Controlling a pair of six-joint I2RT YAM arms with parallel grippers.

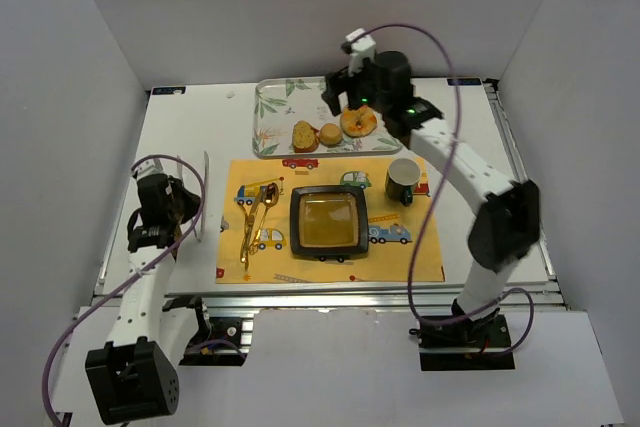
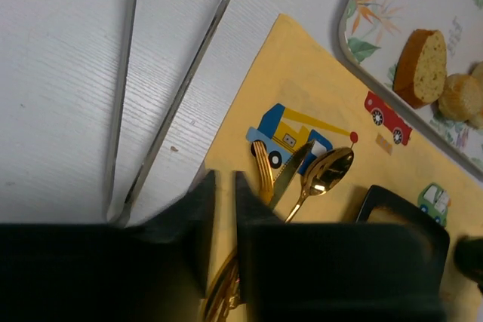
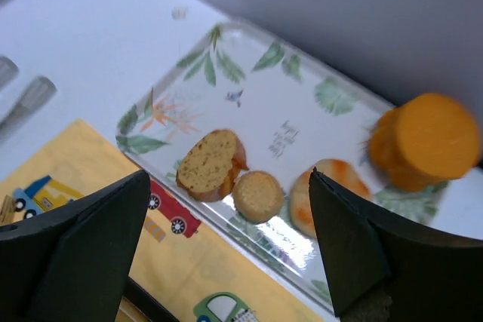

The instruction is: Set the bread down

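Observation:
The tray with the bread (image 1: 330, 134) is under my right gripper, which should back away while my left gripper takes the metal tongs (image 1: 204, 195) to reach the bread.
The bread (image 1: 330, 134) is a small round golden bun on the leaf-print tray (image 1: 275, 107), between a toasted slice (image 1: 304, 135) and an orange ring-shaped piece (image 1: 358, 121). In the right wrist view the bun (image 3: 257, 195) lies near the tray's front rim (image 3: 226, 220). My right gripper (image 1: 340, 99) hovers above the tray, open and empty (image 3: 229, 186), with the bun between its fingers' lines. My left gripper (image 1: 172, 212) is shut and empty (image 2: 224, 186) over the left edge of the yellow placemat (image 2: 302, 96), far from the bread.
A black square plate (image 1: 327, 222) sits mid-placemat, a dark mug (image 1: 403, 179) to its right, gold cutlery (image 1: 255, 219) to its left. Metal tongs (image 2: 151, 73) lie on the white table at the left. A blurred orange round object (image 3: 423, 141) sits on the tray's far side.

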